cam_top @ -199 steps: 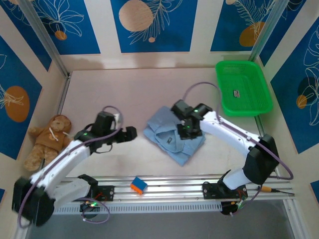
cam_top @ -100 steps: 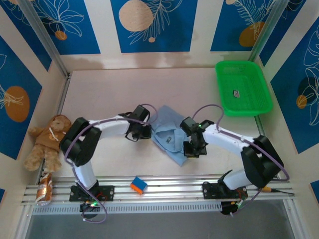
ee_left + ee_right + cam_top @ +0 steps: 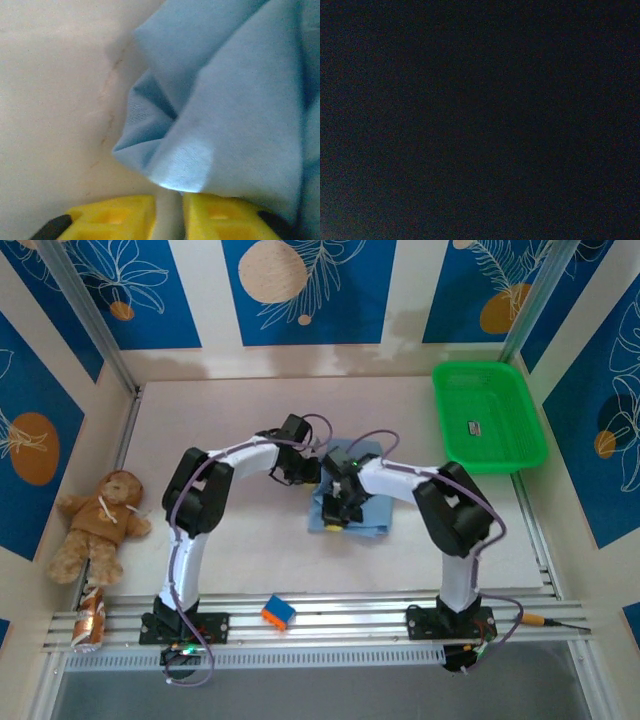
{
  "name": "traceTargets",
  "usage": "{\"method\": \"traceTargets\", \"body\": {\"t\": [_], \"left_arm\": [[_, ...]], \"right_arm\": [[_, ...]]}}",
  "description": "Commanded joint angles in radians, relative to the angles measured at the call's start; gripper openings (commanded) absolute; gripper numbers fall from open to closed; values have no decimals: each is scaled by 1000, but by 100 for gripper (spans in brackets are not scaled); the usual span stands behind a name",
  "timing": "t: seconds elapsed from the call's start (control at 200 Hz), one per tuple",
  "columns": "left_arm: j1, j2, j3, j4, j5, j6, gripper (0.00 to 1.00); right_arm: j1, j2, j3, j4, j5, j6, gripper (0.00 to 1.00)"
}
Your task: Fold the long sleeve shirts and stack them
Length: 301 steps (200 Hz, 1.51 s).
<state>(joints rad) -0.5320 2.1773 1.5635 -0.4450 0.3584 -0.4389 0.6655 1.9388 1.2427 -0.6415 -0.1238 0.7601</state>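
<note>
My left gripper is in the way between the folded shirt (image 3: 376, 512) and the teddy bear's side. It should move back, and my right gripper should slide the shirt there.
One of the long sleeve shirts (image 3: 370, 512), light blue, lies folded into a compact rectangle at mid-table. My left gripper (image 3: 312, 472) sits at its upper left edge. In the left wrist view the yellow fingers (image 3: 115, 215) stand a narrow gap apart with bare table between them, and a rounded fold of the shirt (image 3: 240, 100) lies just past the tips of the left gripper (image 3: 170, 200). My right gripper (image 3: 338, 515) points down onto the shirt's left half, a yellow tip showing at the cloth. The right wrist view is black, the camera being against the fabric.
A green plastic basket (image 3: 488, 415) stands at the back right. A teddy bear (image 3: 95, 525) lies at the left edge, with a can (image 3: 90, 620) below it. A blue and orange block (image 3: 279, 612) rests on the near metal rail (image 3: 350, 625).
The left arm swung in from the left to the shirt's left edge. The right gripper moved left across the shirt. The shirt went from spread and rumpled to a smaller folded rectangle.
</note>
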Motion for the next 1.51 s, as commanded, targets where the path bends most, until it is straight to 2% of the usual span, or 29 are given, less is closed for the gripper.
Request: {"method": "traceTargets", "body": {"t": [0.0,0.055,0.135,0.22,0.295,0.38,0.505,0.57,0.63,0.695,0.755,0.79,0.83,0.915,1.01,1.141,1.281,1.401,1.501], "left_arm": [[81,30,95,183,16,79,37],[143,-66,41,174,-41,61,47],[268,-235,-61,123,-106,49,74],[372,-410,-108,-6,-166,89,96],[418,-550,-136,-91,-177,132,100],[420,-699,-189,-136,-147,161,100],[408,-906,-362,-103,-39,90,100],[376,-1003,-461,-86,-16,61,100],[342,-1110,-550,-87,-23,55,100],[319,-1232,-620,-121,-50,55,100],[318,-1344,-659,-172,-77,60,100],[319,-1400,-669,-212,-98,66,100],[320,-1463,-667,-266,-127,76,100],[319,-1541,-634,-373,-162,96,100],[319,-1546,-569,-478,-186,119,100],[321,-1527,-493,-526,-311,152,100],[325,-1460,-425,-463,-367,161,100],[327,-1411,-377,-393,-371,163,100],[329,-1384,-358,-361,-369,166,100]], "right_arm": [[-3,143,152,132,-93,84,4],[0,192,241,132,-120,106,4],[8,239,364,104,-138,116,6],[19,271,485,56,-184,97,13],[25,249,528,36,-239,84,20],[24,173,519,11,-291,66,35],[-4,1,459,-95,-236,-21,45],[-34,-89,433,-190,-132,-141,51],[-51,-121,445,-312,108,-294,62],[-57,-99,449,-394,387,-459,67],[-61,-49,415,-391,579,-594,69],[-67,-11,395,-370,648,-653,70],[-75,36,384,-344,671,-700,70],[-83,104,367,-258,621,-769,71],[-78,167,389,-208,570,-801,71],[-45,284,483,-232,512,-780,71],[2,455,772,-356,403,-636,71],[22,630,1118,-482,246,-489,70],[18,785,1406,-519,55,-355,70]]}}
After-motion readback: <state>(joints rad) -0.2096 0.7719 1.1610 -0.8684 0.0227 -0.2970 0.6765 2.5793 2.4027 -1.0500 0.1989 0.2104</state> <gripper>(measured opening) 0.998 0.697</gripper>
